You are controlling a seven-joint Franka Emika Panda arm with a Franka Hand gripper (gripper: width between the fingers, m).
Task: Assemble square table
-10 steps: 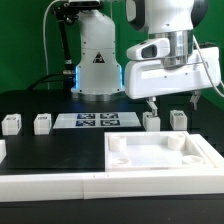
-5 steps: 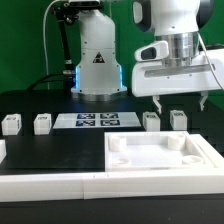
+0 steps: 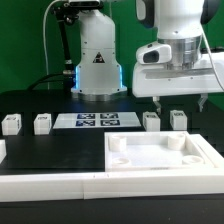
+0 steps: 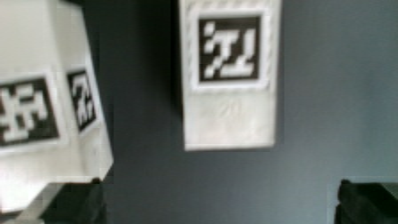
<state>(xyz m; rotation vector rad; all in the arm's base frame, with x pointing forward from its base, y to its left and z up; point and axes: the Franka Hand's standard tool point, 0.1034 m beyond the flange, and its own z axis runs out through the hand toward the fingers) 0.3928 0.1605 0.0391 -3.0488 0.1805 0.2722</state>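
Observation:
The tabletop's corner sockets [image 3: 176, 142] are round, so I expect the post [image 3: 179, 120] to show a round peg at its hidden far end when I lift it.
The white square tabletop slab [image 3: 160, 156] with raised corner sockets lies at the front of the black worktop. Several short white tagged leg posts stand in a row behind it: two at the exterior view's left [image 3: 11, 123] [image 3: 42, 123] and two at the right [image 3: 151, 121] [image 3: 179, 119]. My gripper [image 3: 181, 104] hangs open just above the rightmost post, fingers spread to either side. In the wrist view a tagged post [image 4: 231, 75] lies between the dark fingertips [image 4: 75, 203], and another post [image 4: 45, 110] shows beside it.
The marker board [image 3: 94, 121] lies flat between the two pairs of posts. The robot's white base [image 3: 97, 65] stands behind it. A low white wall [image 3: 50, 184] runs along the worktop's front edge.
My gripper has moved toward the exterior view's right, staying roughly over the rightmost post. The parts have not moved.

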